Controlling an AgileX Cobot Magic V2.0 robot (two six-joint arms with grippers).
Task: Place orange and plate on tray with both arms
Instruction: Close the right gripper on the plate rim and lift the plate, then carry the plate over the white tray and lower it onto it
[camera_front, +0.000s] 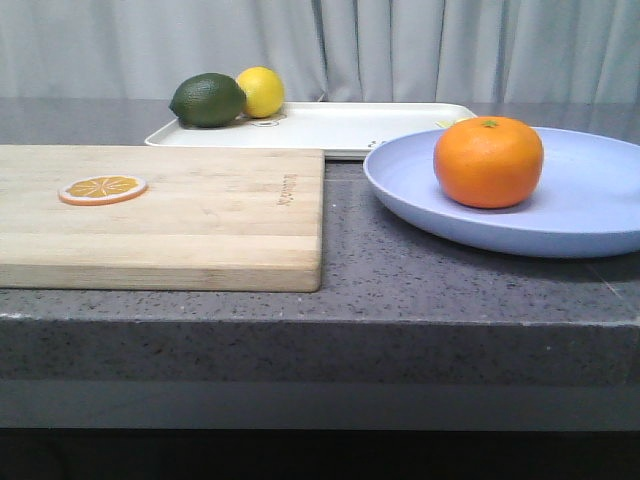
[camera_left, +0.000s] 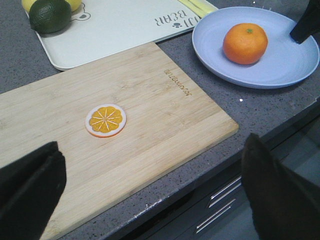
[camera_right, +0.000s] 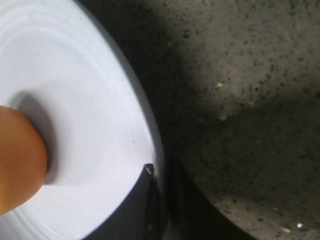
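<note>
My right gripper should carry on carrying the level plate, since the orange sits inside it and the tray's middle is open, until the plate rests there.
The orange sits in the pale lavender-blue plate, held just above the grey counter at the right. The cream tray lies behind it, at the back. In the left wrist view my left gripper is open and empty, above the front edge of the cutting board, well away from the orange and the plate. In the right wrist view my right gripper is shut on the plate's rim, one finger on top of the plate, with the orange beside it. Neither gripper shows in the front view.
A wooden cutting board with a flat orange slice fills the left of the counter. A dark green avocado and a yellow lemon lie at the tray's left end. The counter's front edge is close below.
</note>
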